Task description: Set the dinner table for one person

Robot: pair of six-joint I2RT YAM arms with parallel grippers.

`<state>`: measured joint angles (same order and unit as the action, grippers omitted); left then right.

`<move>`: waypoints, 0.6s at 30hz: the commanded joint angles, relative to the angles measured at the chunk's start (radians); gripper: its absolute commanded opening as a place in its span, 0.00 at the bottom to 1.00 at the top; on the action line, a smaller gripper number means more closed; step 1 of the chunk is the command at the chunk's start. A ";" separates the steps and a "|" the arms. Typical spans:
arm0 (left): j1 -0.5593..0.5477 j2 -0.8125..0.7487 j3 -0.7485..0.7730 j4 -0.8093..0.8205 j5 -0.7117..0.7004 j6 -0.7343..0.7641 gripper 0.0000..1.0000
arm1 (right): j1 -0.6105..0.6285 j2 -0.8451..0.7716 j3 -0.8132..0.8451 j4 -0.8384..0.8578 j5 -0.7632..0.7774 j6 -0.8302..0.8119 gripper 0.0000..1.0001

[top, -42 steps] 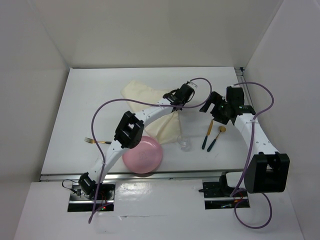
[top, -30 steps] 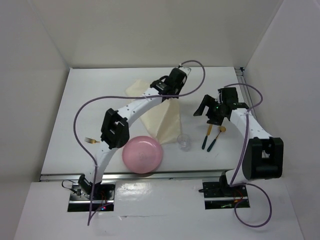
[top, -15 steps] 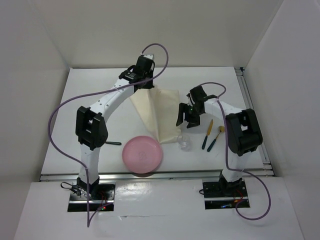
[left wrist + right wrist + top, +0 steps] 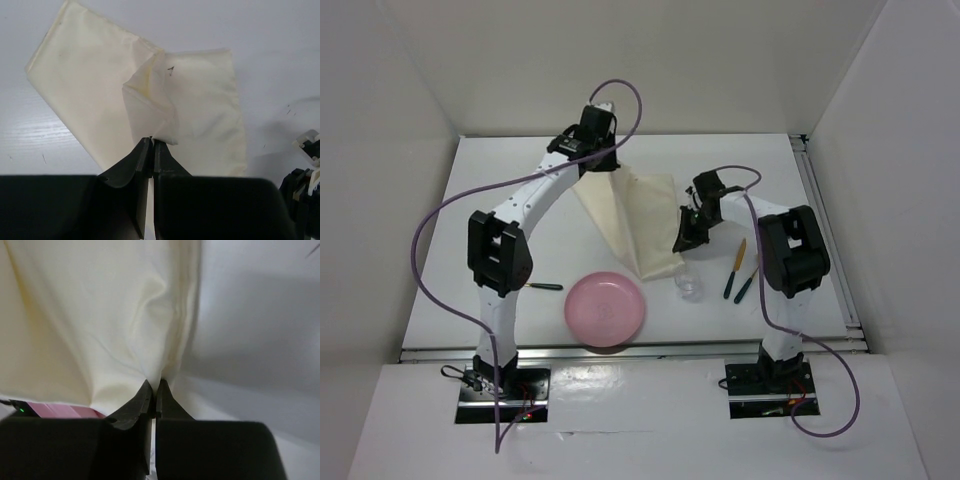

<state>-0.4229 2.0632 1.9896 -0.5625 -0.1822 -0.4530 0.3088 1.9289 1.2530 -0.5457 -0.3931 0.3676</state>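
My grippers should draw apart, lift the mat taut and lay it flat, since it lies crooked with a fold [image 4: 622, 205] under my left gripper.
A cream cloth mat [image 4: 638, 225] lies partly unfolded on the white dinner table [image 4: 500, 210]. My left gripper [image 4: 596, 166] is at the mat's far left corner, shut on a pinched-up fold of the cloth [image 4: 150, 115]; in the left wrist view its jaws [image 4: 152, 142] meet on the fabric. My right gripper [image 4: 686, 238] is at the mat's right edge, shut on a ridge of the cloth [image 4: 165, 315], with its tips [image 4: 154, 385] in the right wrist view. A pink plate [image 4: 606, 309] sits just in front of the mat.
A small clear glass [image 4: 689, 285] stands by the mat's near right corner. Two dark-handled pieces of cutlery [image 4: 737, 272] lie to its right. A dark fork handle [image 4: 545, 287] shows beside the left arm. A metal rail [image 4: 825, 240] runs along the table's right edge.
The left arm swung left and back with the cloth corner, drawing the mat out. The right gripper moved left to the mat's right edge and shut on the cloth.
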 commanded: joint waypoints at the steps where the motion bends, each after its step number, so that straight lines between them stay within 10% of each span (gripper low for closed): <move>1: 0.070 0.041 0.151 0.033 0.088 -0.030 0.00 | -0.097 0.034 0.144 0.078 -0.009 0.036 0.00; 8: 0.134 0.045 0.214 0.111 0.204 -0.099 0.00 | -0.184 0.128 0.422 0.049 -0.009 0.079 0.00; 14: 0.134 -0.211 -0.277 0.323 0.204 -0.216 0.00 | -0.175 0.101 0.315 0.081 0.000 0.079 0.00; 18: 0.125 -0.349 -0.663 0.415 0.175 -0.337 0.00 | -0.175 0.101 0.224 0.093 0.023 0.090 0.28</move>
<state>-0.2871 1.8126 1.4967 -0.2630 -0.0025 -0.6689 0.1253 2.0506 1.5150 -0.4622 -0.3893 0.4473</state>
